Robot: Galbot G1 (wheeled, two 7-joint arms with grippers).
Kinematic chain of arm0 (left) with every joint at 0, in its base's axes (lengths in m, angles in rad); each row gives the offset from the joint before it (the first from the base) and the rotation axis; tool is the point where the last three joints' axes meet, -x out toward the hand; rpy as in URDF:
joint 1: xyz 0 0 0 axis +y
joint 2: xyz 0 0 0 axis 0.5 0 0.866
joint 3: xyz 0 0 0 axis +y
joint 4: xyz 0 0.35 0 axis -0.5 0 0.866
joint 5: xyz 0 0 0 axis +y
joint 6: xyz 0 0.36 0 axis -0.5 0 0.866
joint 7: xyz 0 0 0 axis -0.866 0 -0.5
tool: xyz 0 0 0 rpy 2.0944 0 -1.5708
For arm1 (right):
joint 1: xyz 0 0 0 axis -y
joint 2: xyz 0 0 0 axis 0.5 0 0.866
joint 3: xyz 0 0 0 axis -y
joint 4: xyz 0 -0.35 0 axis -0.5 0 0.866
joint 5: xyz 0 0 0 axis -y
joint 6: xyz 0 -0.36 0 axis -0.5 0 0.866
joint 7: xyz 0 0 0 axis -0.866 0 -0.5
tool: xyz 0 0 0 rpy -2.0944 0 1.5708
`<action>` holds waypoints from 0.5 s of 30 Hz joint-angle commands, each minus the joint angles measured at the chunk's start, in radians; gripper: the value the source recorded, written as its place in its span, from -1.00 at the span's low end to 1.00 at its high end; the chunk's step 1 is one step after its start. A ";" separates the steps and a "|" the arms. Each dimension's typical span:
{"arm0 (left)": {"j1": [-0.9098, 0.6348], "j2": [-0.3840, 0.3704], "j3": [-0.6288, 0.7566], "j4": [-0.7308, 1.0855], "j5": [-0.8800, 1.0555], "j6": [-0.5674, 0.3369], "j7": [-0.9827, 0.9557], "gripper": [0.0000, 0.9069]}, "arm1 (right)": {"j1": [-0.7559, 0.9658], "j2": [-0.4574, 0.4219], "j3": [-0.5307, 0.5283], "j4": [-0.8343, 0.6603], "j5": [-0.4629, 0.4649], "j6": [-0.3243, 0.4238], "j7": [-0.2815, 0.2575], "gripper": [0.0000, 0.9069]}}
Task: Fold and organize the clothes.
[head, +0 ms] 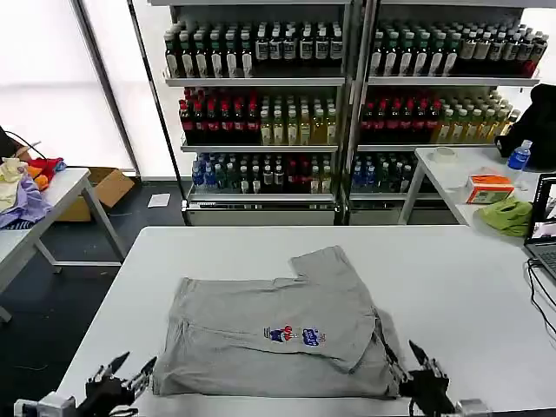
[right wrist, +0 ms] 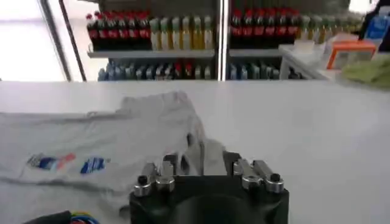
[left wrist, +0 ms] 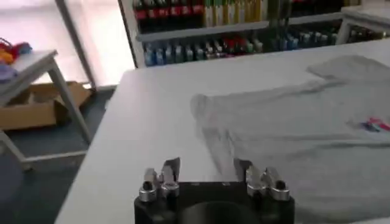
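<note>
I expect the sleeve (head: 325,262) to follow and the chest print to be hidden when I fold over the shirt's limp far edge (head: 233,281), since the sleeve joins that edge.
One of the clothes, a light grey shirt (head: 278,330) with a small red and blue chest print (head: 295,335), lies partly folded on the white table (head: 452,295); a sleeve points toward the far side. My left gripper (head: 137,365) hovers open just off the shirt's near left corner. The left wrist view has the left gripper (left wrist: 207,167) over bare table beside the shirt's edge (left wrist: 292,134). My right gripper (head: 401,352) is open at the near right corner. In the right wrist view the right gripper (right wrist: 202,161) faces a bunched fold of the shirt (right wrist: 109,134), with nothing held.
Shelves of bottles (head: 261,104) stand behind the table. A side table on the left carries a lilac and red cloth heap (head: 26,187). To the right are a green cloth (head: 508,215), an orange box (head: 488,187) and a laptop (head: 546,234) with cables.
</note>
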 commanded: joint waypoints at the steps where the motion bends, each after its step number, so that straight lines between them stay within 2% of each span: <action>1: -0.457 0.153 0.128 0.327 -0.065 -0.026 0.166 1.00 | 0.472 -0.072 -0.066 -0.341 0.056 -0.042 -0.125 1.00; 2: -0.506 0.158 0.171 0.368 -0.066 -0.025 0.170 1.00 | 0.482 -0.072 -0.075 -0.360 0.055 -0.043 -0.128 1.00; 4: -0.601 0.172 0.246 0.447 -0.045 -0.033 0.183 1.00 | 0.606 -0.071 -0.131 -0.496 0.040 -0.054 -0.153 1.00; 10: -0.807 0.209 0.413 0.659 -0.042 -0.033 0.219 1.00 | 0.772 -0.043 -0.237 -0.746 0.027 -0.053 -0.154 1.00; 15: -0.904 0.190 0.487 0.789 -0.051 -0.031 0.219 1.00 | 0.803 -0.010 -0.268 -0.815 0.022 -0.048 -0.151 1.00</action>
